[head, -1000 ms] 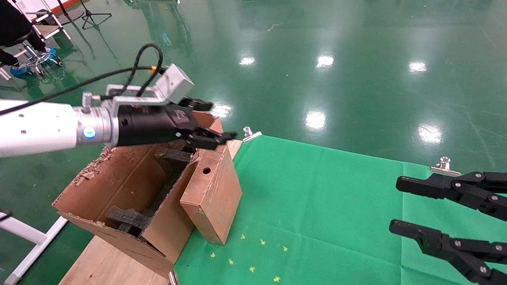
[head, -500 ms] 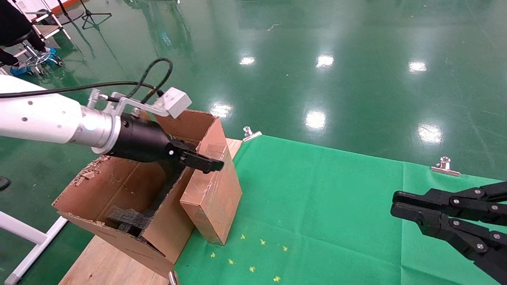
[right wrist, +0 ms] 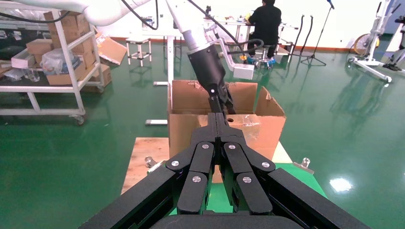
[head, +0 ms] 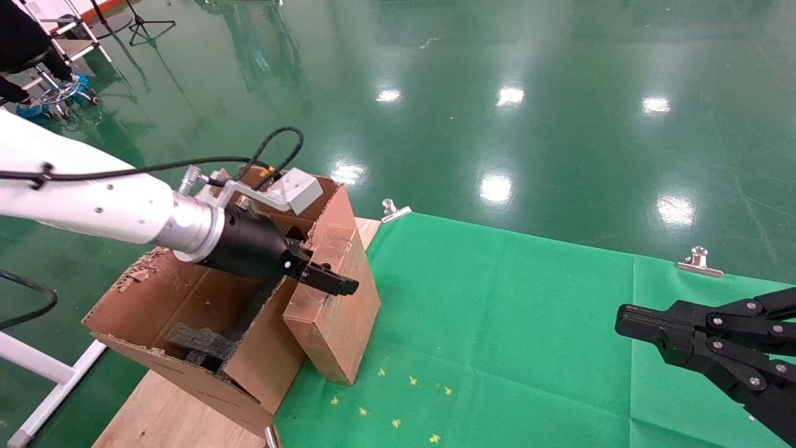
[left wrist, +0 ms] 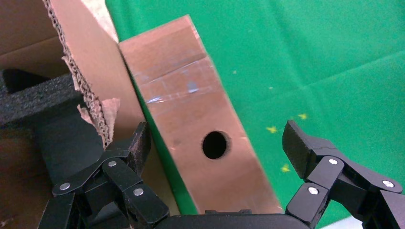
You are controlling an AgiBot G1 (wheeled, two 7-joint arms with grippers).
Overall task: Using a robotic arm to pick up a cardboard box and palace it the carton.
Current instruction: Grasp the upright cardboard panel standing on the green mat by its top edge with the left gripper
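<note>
The cardboard box (head: 341,313) is next to the carton's side, a long way from my right gripper, so my left gripper should lift the box over that side of the carton and into the foam's gap.
The cardboard box (head: 336,323) is a plain brown block with a round hole in its top face. It stands tilted on the green cloth and leans against the carton (head: 180,292). The carton is large, with ragged flaps and black foam (head: 199,342) inside. My left gripper (head: 339,286) is open over the box's upper end. In the left wrist view its jaws (left wrist: 217,145) straddle the box (left wrist: 186,100), one finger (left wrist: 139,143) by the carton wall (left wrist: 81,57), the other (left wrist: 298,145) over the cloth. My right gripper (head: 625,314) is shut and empty at the right.
The green cloth (head: 497,323) is held on the wooden table (head: 155,417) by silver clips (head: 392,210). Beyond lies green floor. A white frame (head: 43,392) stands at the left. The right wrist view shows shelving (right wrist: 52,62) and a seated person (right wrist: 265,24) far off.
My left gripper has come down from above the carton and turned, so its open jaws now sit around the box's top. My right gripper has shut.
</note>
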